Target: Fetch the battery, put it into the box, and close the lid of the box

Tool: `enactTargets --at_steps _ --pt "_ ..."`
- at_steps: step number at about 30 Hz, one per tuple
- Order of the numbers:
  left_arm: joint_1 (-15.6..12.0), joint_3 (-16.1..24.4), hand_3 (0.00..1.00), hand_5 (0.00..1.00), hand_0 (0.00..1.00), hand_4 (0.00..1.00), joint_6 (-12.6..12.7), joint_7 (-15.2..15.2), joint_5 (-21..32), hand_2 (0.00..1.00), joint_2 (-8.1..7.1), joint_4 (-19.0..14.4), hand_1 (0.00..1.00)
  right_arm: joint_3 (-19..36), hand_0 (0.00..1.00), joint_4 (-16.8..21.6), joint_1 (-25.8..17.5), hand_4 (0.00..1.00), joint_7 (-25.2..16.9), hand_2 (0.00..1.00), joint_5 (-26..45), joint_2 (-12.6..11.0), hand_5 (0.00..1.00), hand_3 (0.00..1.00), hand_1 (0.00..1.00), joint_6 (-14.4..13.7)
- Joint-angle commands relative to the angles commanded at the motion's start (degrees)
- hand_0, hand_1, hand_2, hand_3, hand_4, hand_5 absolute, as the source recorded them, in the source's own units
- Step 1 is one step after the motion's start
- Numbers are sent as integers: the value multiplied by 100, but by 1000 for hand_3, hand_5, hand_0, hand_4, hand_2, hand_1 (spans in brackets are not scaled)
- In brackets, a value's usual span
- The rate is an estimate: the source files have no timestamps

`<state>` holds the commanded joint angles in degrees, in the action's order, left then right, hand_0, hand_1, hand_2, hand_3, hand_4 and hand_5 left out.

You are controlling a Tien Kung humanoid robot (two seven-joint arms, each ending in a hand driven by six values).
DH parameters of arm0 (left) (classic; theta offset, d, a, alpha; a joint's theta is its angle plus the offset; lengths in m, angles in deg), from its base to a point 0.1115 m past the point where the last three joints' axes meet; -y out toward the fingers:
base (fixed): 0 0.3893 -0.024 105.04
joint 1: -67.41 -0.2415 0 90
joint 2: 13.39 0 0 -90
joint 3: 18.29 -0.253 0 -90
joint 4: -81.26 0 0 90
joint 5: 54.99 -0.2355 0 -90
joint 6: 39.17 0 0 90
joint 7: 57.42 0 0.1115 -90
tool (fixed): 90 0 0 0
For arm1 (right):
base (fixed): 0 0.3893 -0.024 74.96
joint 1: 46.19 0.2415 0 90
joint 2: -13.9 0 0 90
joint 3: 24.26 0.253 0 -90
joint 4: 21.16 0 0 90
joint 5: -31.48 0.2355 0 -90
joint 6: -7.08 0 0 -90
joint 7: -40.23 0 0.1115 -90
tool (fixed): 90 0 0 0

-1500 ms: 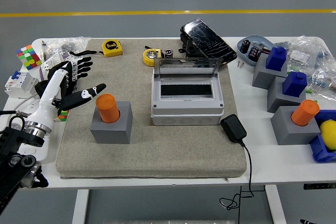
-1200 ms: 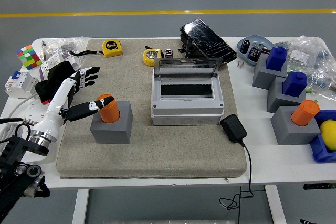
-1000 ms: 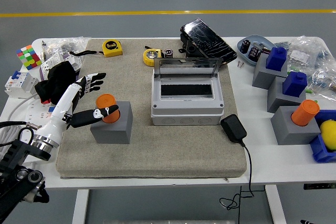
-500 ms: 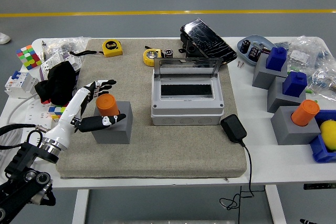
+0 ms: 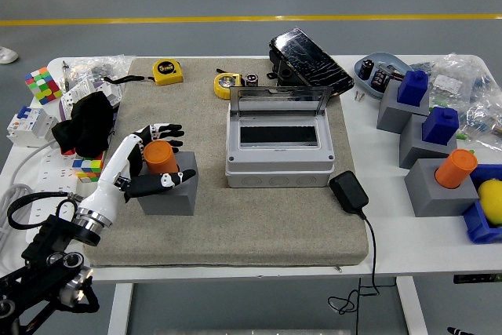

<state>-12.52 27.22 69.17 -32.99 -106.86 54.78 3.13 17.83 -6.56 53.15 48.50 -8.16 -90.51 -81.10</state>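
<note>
I expect the orange cylinder point(image 5: 160, 157) to come free and leave an empty round hole when I lift it, because its smooth side rises straight from the grey block point(image 5: 170, 202).
An orange cylindrical battery point(image 5: 160, 156) stands upright in a grey block point(image 5: 167, 194) on the left of the beige mat. My left hand point(image 5: 169, 154) reaches in from the lower left and brackets the battery. Its fingers point(image 5: 165, 129) are spread behind the battery and the thumb lies in front on the block. The hand is open, not closed on the battery. The grey box point(image 5: 278, 164) sits mid-mat with its clear lid point(image 5: 279, 100) standing open at the back. The right arm is out of view.
A black power adapter point(image 5: 348, 192) with its cable lies right of the box. Grey blocks with blue square-sided pieces and an orange cylinder point(image 5: 456, 169) stand at the right. A yellow tape measure point(image 5: 167, 71), a black device point(image 5: 309, 59), a colour cube point(image 5: 42, 84) and a black cloth point(image 5: 85, 129) are at the back and left.
My left hand has moved right and towards me from beside the mat's left edge until its fingers and thumb sit on either side of the orange battery. Nothing else on the table has moved.
</note>
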Motion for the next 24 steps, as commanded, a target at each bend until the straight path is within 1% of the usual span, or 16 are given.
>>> enactTargets --at_steps 4,5,8,10,11,16,17,22,23,24 --pt "100 -159 535 2 504 998 18 346 532 487 58 112 440 -26 667 3 0 912 -1 686 11 4 474 535 672 2" --pt "119 -187 288 2 136 850 17 410 651 237 75 141 169 -39 669 2 1 913 0 685 15 6 473 535 672 3" --pt "188 -281 288 2 136 850 -11 592 1007 237 117 224 169 -58 669 9 8 913 -5 685 24 18 473 535 672 3" --pt "214 -316 288 2 136 850 -28 638 1103 237 122 236 169 -65 669 16 9 913 -5 685 20 20 473 535 672 5" --pt "231 -342 178 2 90 838 -33 647 1135 150 124 244 74 -73 668 19 7 913 -7 686 23 20 472 535 672 6" --pt "277 -409 178 2 90 838 -73 680 1290 150 140 275 74 -111 668 4 -5 913 -34 686 80 18 472 535 672 73" --pt "288 -416 143 2 49 750 -67 698 1310 103 143 278 28 -118 671 3 -5 916 -34 687 81 18 466 537 672 75" --pt "395 -478 143 2 49 750 17 857 1408 103 173 281 28 -129 671 10 1 916 -36 687 93 20 466 537 672 73" --pt "416 -486 135 2 32 770 25 876 1403 79 182 271 3 -129 673 11 5 916 -36 686 94 21 466 536 672 74" --pt "430 -491 135 2 32 770 30 886 1387 79 189 254 3 -127 673 12 8 916 -36 686 92 21 466 536 672 74"
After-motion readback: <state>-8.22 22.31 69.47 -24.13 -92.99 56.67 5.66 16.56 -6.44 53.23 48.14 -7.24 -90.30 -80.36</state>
